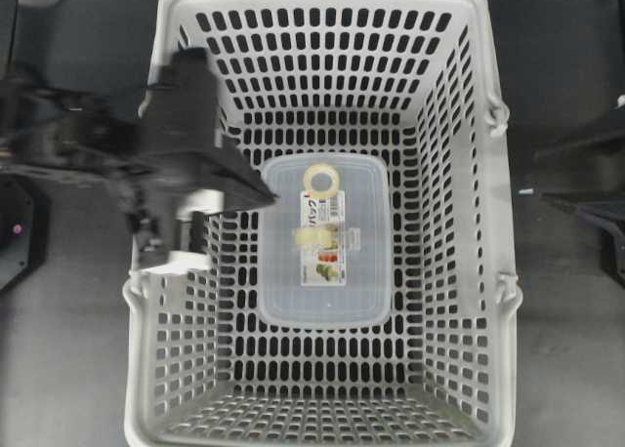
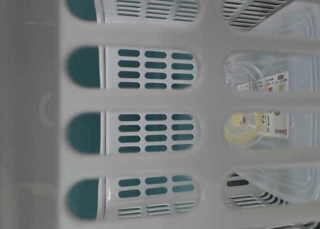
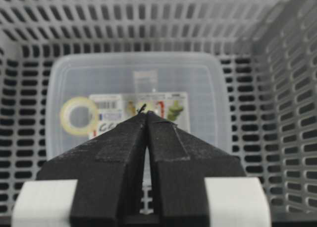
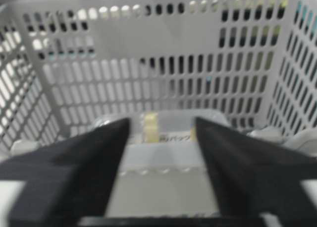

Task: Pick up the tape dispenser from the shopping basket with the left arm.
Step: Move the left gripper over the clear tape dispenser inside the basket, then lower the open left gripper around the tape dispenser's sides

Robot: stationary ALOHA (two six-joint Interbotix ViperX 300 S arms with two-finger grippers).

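The clear tape dispenser [image 1: 330, 238] stands on edge, apart from the cream-yellow ring. My left gripper should go over the dispenser next and close across its narrow width [image 1: 313, 237].
The tape dispenser [image 1: 320, 180] shows as a clear holder with a yellow roll, beside a small cream-yellow ring. It lies on the lid of a clear labelled food box [image 1: 327, 296] on the floor of the light-grey shopping basket [image 1: 459, 271]. My left gripper [image 1: 269, 195] reaches over the basket's left wall and is shut and empty, with its tips above the box's left edge. In the left wrist view the ring [image 3: 79, 115] lies left of the closed gripper [image 3: 146, 114]. The ring also shows through the slots in the table-level view [image 2: 243, 129]. My right gripper [image 4: 162, 133] is open and empty. The right arm [image 1: 591, 213] stays outside the basket.
The basket's slotted walls [image 3: 148, 19] close in the box [image 3: 208, 98] on all sides, and grey handles [image 1: 498, 110] sit at the rim. The box label [image 1: 327, 237] carries small yellow and green pictures beside a clear tab. Dark table [image 1: 68, 369] surrounds the basket.
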